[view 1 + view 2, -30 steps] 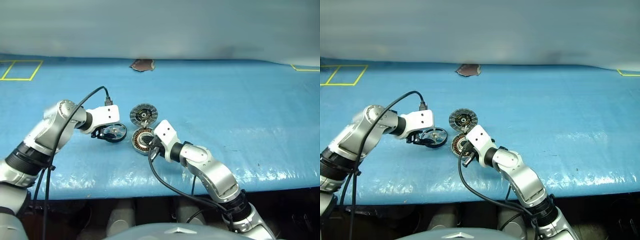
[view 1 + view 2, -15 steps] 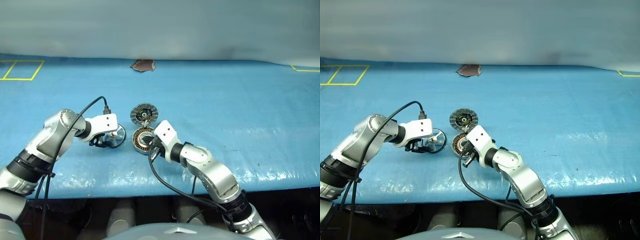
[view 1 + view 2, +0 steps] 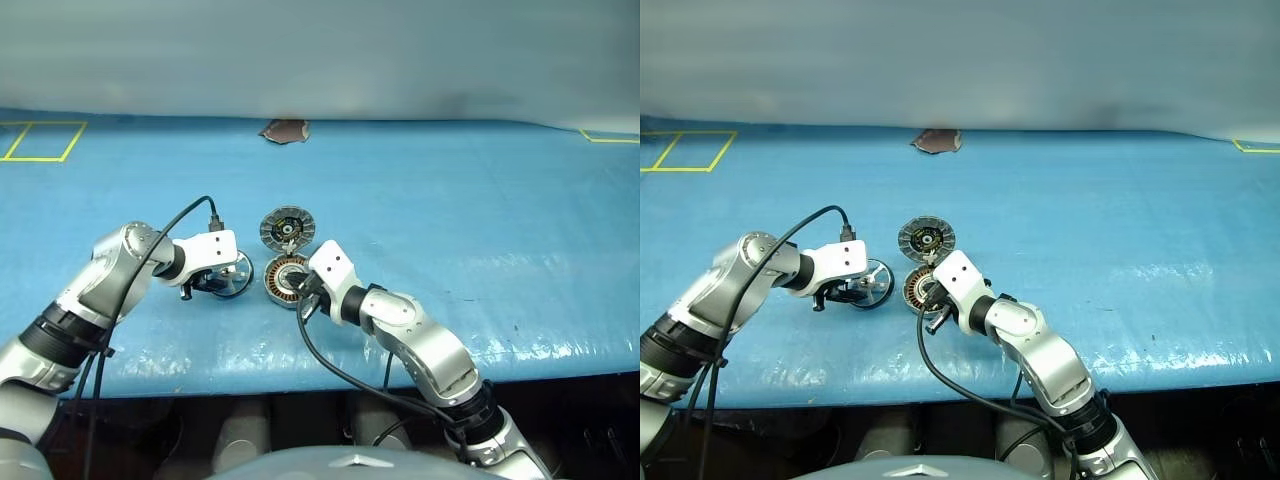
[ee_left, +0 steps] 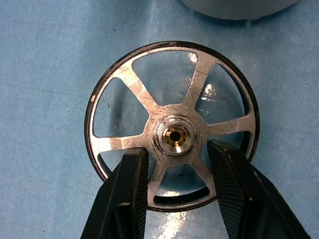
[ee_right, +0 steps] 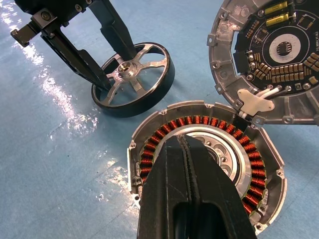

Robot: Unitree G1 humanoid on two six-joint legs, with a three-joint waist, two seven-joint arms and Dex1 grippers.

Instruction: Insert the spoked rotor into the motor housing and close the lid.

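The spoked rotor (image 3: 238, 276) will let the copper windings show through when the robot lowers it into the motor housing, because wide gaps (image 4: 165, 75) separate the spokes.
The spoked rotor (image 3: 233, 272) is held tilted above the blue cover, just left of the motor housing (image 3: 283, 279). My left gripper (image 4: 178, 148) points down onto it. Its fingers (image 4: 132, 189) stand on either side of the central hub, closed on the rotor and holding it. The housing (image 5: 259, 169) shows its copper windings. Its lid (image 3: 287, 229) lies flipped open behind it, joined at the rim. My right gripper (image 5: 184, 142) is shut and empty, with its tips over the housing's centre.
The blue cover (image 3: 450, 200) stretches wide to the right and back. A brown torn patch (image 3: 285, 130) sits at its far edge, and yellow tape (image 3: 40, 140) marks the far left. The table's front edge runs close under both arms.
My left gripper has moved towards the front and tilted the rotor with it, and its fingers have narrowed around the hub. The right arm, housing and lid have not moved.
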